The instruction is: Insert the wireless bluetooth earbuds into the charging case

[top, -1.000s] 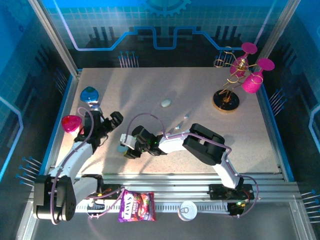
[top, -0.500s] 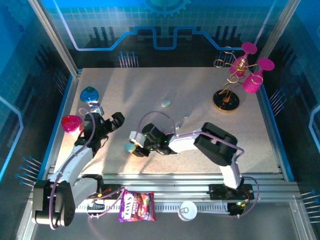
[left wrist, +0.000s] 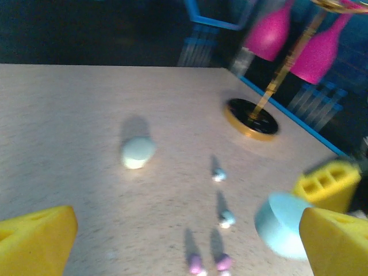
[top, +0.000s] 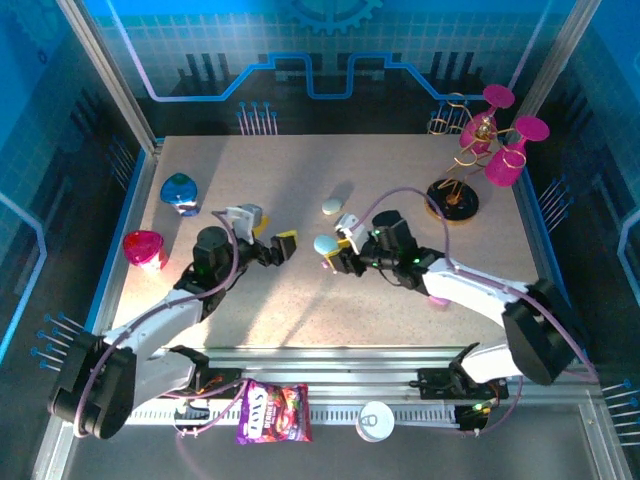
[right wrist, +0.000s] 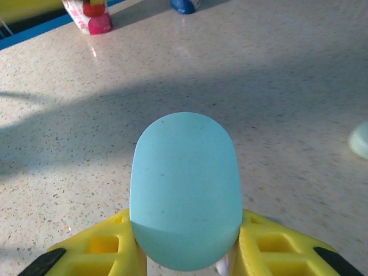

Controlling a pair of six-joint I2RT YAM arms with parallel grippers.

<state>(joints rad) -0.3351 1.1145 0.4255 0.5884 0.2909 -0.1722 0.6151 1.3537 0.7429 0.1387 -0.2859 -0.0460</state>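
I should use my left gripper to take the light blue charging case by its loose end (right wrist: 184, 131) before putting earbuds in, because the case is shut with its lower end (right wrist: 185, 244) in my right gripper.
A light blue pebble-shaped charging case (right wrist: 184, 190) stands upright between my right gripper's (right wrist: 184, 244) yellow fingers, which are shut on its lower end. From above, that case (top: 325, 245) and the right gripper (top: 338, 247) sit near the table's middle. My left gripper (top: 275, 240) is open just to their left with nothing in it. Its wrist view looks between its fingertips (left wrist: 34, 238) at two light blue earbuds (left wrist: 218, 174) (left wrist: 227, 218) and two purple earbuds (left wrist: 195, 264) on the table. The held case (left wrist: 282, 224) is at the right there.
A pale green-white case (top: 332, 206) (left wrist: 138, 152) lies farther back. A gold stand with pink glasses (top: 455, 195) is at the back right. A pink cup (top: 145, 248) and a blue one (top: 179, 190) stand at the left. A snack bag (top: 273, 412) and a can (top: 377, 420) lie on the front rail.
The right gripper closed on the blue case and carried it right and back to the table's middle. The left arm swung right toward the centre and stayed open.
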